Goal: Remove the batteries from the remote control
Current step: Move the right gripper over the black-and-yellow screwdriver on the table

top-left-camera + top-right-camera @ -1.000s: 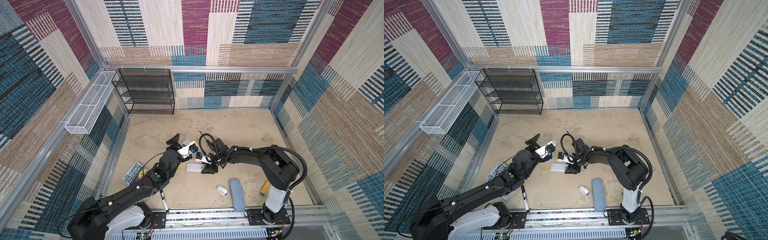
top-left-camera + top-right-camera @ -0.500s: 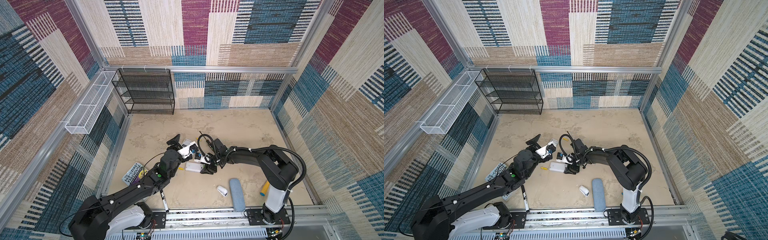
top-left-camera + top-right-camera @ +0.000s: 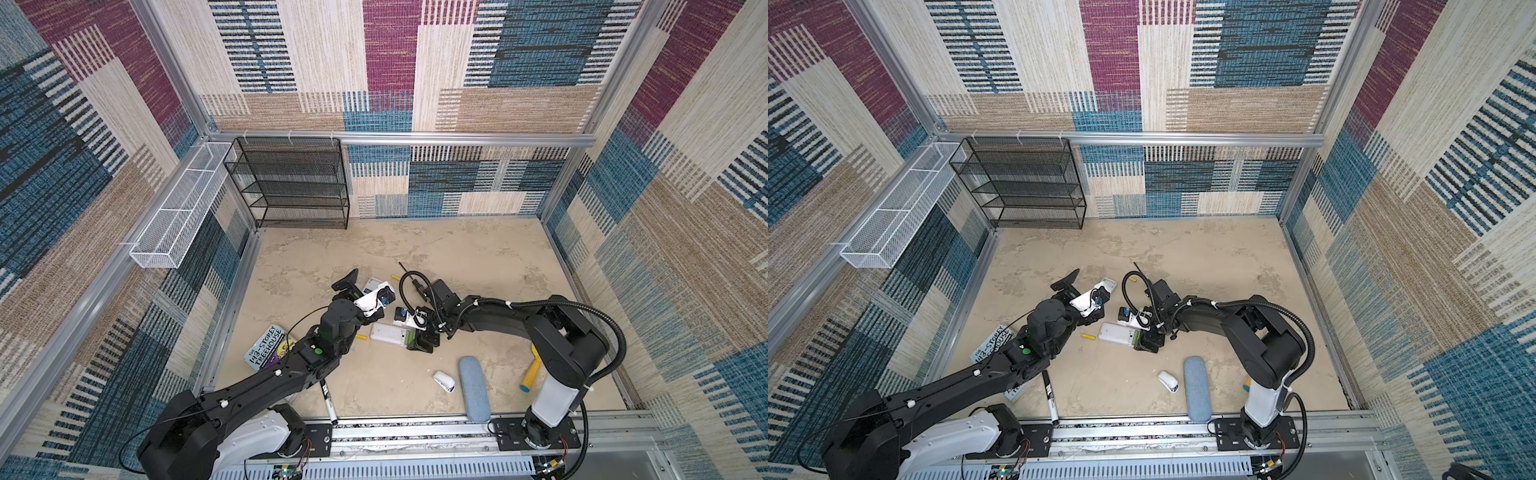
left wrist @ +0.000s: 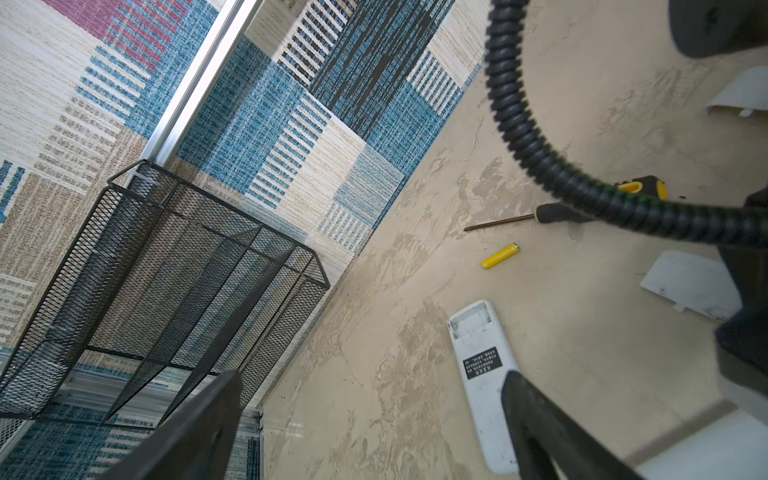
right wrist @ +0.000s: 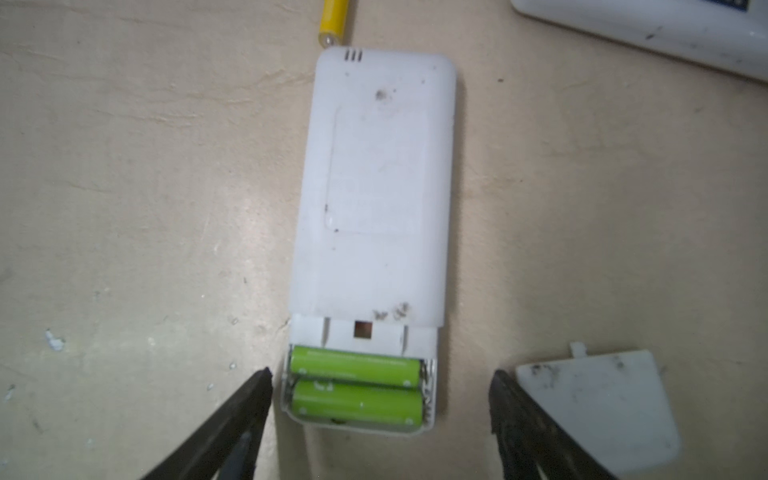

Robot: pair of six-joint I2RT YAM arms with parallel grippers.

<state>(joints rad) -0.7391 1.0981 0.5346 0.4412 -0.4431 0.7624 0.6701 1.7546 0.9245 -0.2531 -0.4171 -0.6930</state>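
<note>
My right gripper should first get the screwdriver (image 4: 553,212) to pry out the lime green batteries (image 5: 356,384), because they sit tight between the sides of the remote's bay.
The white remote control (image 5: 374,187) lies back up on the floor with its battery bay uncovered. Two lime green batteries (image 5: 355,384) sit side by side in the bay. My right gripper (image 5: 381,374) is open just above that end, one finger on each side and touching nothing. In both top views it hovers at the remote's right end (image 3: 422,343). A yellow battery (image 3: 362,337) lies left of the remote, and another yellow battery (image 4: 500,255) lies near a second white remote (image 4: 482,374). My left gripper (image 4: 372,382) is open and empty above that second remote.
A loose battery cover (image 5: 594,399) lies beside my right finger. A screwdriver (image 4: 519,218), book (image 3: 268,347), marker (image 3: 328,401), grey-blue case (image 3: 473,382), small white stapler (image 3: 444,381) and yellow-handled scraper (image 3: 532,372) lie around. A black mesh rack (image 3: 295,183) stands at the back left.
My right gripper's jaws have spread wider over the remote's battery end. The left arm has barely moved.
</note>
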